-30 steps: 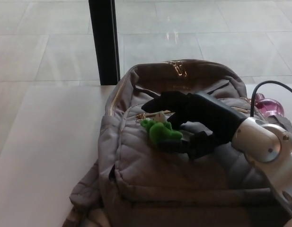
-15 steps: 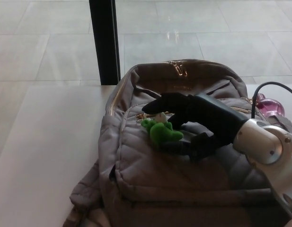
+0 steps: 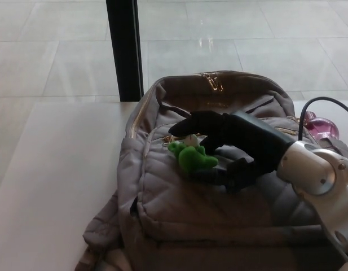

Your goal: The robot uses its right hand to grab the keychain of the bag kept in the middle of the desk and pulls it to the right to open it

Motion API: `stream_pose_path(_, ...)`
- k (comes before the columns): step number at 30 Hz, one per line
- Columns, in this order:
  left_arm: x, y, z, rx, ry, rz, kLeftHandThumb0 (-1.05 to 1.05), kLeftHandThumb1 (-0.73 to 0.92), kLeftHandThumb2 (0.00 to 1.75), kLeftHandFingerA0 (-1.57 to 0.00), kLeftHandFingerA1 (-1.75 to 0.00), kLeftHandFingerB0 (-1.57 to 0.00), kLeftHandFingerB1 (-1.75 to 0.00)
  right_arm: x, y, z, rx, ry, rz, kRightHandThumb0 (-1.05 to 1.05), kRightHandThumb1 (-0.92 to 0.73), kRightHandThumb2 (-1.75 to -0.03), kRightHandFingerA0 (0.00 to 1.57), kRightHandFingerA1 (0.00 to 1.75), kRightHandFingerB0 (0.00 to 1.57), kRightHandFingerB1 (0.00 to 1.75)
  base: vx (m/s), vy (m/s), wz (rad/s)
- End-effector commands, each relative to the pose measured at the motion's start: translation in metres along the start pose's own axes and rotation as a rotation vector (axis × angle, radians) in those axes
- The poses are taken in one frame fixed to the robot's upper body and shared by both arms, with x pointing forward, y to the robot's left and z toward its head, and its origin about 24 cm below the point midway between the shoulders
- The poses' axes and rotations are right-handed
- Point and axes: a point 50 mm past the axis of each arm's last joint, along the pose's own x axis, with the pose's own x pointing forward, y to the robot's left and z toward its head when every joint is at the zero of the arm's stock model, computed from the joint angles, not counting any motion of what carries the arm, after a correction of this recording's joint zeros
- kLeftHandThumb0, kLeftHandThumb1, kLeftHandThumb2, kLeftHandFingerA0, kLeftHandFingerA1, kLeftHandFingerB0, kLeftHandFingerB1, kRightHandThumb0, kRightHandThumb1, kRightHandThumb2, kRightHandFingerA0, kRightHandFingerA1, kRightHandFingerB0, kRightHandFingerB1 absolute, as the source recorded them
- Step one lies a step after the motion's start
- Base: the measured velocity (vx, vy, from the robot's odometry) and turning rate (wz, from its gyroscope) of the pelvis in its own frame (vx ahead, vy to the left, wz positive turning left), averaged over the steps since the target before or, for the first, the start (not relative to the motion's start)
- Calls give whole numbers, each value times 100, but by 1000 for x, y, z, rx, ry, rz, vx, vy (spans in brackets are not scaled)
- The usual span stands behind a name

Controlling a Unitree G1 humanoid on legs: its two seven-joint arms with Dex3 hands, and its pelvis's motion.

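Observation:
The gold front zipper (image 3: 286, 131) runs toward the pink object. The zipper pull should slide along that way when I pull the green plush keychain (image 3: 194, 158).
A grey quilted backpack (image 3: 185, 214) lies on the white desk (image 3: 55, 186), its gold front zipper running across just above a green plush keychain (image 3: 192, 157). My right hand (image 3: 230, 144) reaches in from the right and cups the keychain: two fingers (image 3: 190, 121) arch over its top, and the thumb (image 3: 219, 176) lies under it. The fingers stand apart around the plush and do not visibly clamp it. My left hand does not show.
A black post (image 3: 124, 48) stands behind the desk against a pale tiled floor. A pink object (image 3: 323, 127) lies at the bag's right side. A black cable (image 3: 320, 104) loops up from my right wrist.

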Motion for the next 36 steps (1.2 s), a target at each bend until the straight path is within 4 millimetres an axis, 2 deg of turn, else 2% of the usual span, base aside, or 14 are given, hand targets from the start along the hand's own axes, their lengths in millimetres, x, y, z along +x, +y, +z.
stream_pose_path(1, -2, 4, -2, -17, 5, 19, -61, 70, 61, -49, -61, -42, -48, -2, 5, -8, 4, 41, 31, -86, -74, -62, 47, 62, 34, 40, 0, 0, 0)
stream_pose_path(3, -2, 4, -1, -19, 1, 19, -61, 70, 61, -49, -61, -42, -48, -1, 4, -7, 2, 40, 29, -86, -74, -62, 47, 62, 34, 40, 0, 0, 0)
stream_pose_path(4, 0, 7, 10, -84, -34, 10, -67, 64, 60, -59, -53, -45, -38, -8, 5, -15, -109, 93, 29, -61, -70, -62, 80, 81, 17, 35, 0, 0, 0)
stream_pose_path(6, 1, 11, 34, -154, -140, -37, -62, 75, 62, -46, -53, -37, -38, -20, 9, -26, -279, 164, 50, -67, -65, -60, 66, 56, 8, 26, 0, 0, 3)
stream_pose_path(7, 1, 9, 42, -159, -184, -65, -62, 73, 62, -44, -52, -39, -38, -20, 9, -25, -292, 167, 61, -73, -52, -89, 54, 65, 5, 27, 0, 0, 0)
stream_pose_path(12, 0, 3, 54, -144, -245, -132, -59, 74, 63, -49, -51, -42, -39, -20, 10, -25, -362, 202, 69, -68, -51, -90, 36, 63, 2, 34, 0, 0, 0)
stream_pose_path(14, -1, 3, 54, -116, -240, -148, -59, 74, 62, -52, -53, -43, -40, -20, 11, -25, -372, 211, 65, -63, -61, -59, 44, 63, 10, 32, 0, 0, 0)
stream_pose_path(15, -1, 3, 52, -115, -233, -148, -60, 73, 62, -53, -55, -42, -41, -19, 11, -26, -382, 220, 63, -69, -49, -84, 45, 74, 5, 38, 0, 0, 0)
stream_pose_path(17, -1, 3, 48, -105, -213, -148, -61, 73, 62, -46, -55, -40, -43, -19, 13, -27, -424, 243, 52, -63, -57, -57, 43, 83, 11, 35, 0, 0, 0)
stream_pose_path(19, -1, 4, 46, -107, -204, -158, -60, 74, 62, -43, -57, -39, -43, -19, 14, -27, -433, 253, 38, -63, -45, -80, 51, 88, 8, 45, 0, 0, 0)
stream_pose_path(21, -2, 5, 41, -90, -183, -145, -63, 74, 63, -46, -56, -41, -43, -20, 15, -28, -400, 205, -24, -27, -63, -64, 72, 140, 38, 42, 0, 0, 0)
stream_pose_path(27, -3, 6, 36, -93, -169, -153, -62, 74, 62, -48, -59, -43, -44, -21, 16, -28, -348, 164, -95, -29, -71, -79, 92, 167, 91, 75, 0, 0, 0)
stream_pose_path(29, -3, 5, 33, -80, -164, -144, -62, 74, 62, -49, -58, -44, -44, -22, 19, -27, -330, 111, -146, -34, -66, -96, 92, 173, 87, 108, 0, 0, 0)
stream_pose_path(36, -5, 7, 27, -90, -154, -136, -61, 74, 62, -46, -56, -41, -43, -21, 18, -22, -331, 30, -270, -32, -69, -87, 91, 175, 74, 110, 0, 0, 0)
